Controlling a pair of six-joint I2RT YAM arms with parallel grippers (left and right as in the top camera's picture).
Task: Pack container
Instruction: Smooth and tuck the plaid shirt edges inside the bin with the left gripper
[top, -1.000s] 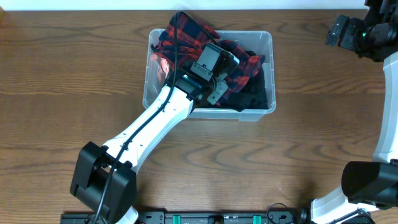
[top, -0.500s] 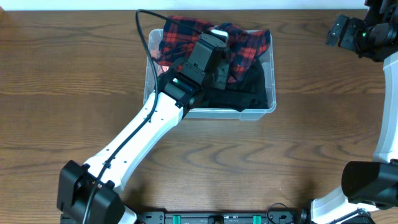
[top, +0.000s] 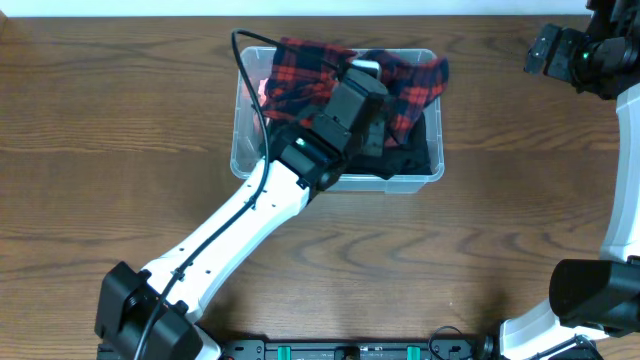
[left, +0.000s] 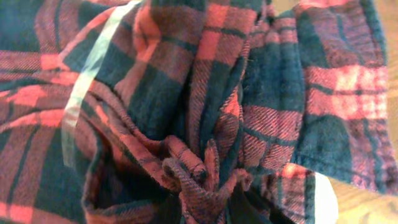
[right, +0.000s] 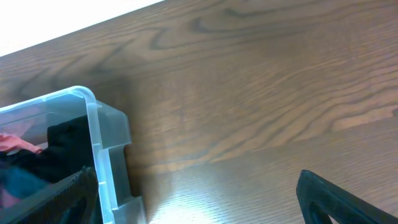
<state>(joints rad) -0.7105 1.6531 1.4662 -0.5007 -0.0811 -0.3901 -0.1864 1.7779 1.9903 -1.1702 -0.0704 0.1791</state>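
The plaid shirt's end (top: 430, 80) hangs over the container's rim, so next my left gripper pulls the bunched fold (left: 208, 180) back inside before it opens and settles the shirt.
The clear plastic container (top: 244, 150) stands at the table's back middle, holding a red and dark plaid shirt (top: 300, 75) over black clothing (top: 410, 150). The shirt's right end drapes over the back right rim. My left gripper (top: 368, 95) is above the container, shut on a bunched fold of the plaid shirt (left: 193, 168). My right gripper (right: 193, 199) is open and empty, raised at the far right, with the container's corner (right: 99, 130) and black cloth to its left.
The wooden table (top: 120, 200) runs all round the container. The right arm's body (top: 580, 55) hangs at the back right corner and its base (top: 590, 290) sits at the front right.
My left gripper has dragged the plaid shirt rightward across the container; the shirt now spreads along the back and hangs over the right rim. The right arm has not moved.
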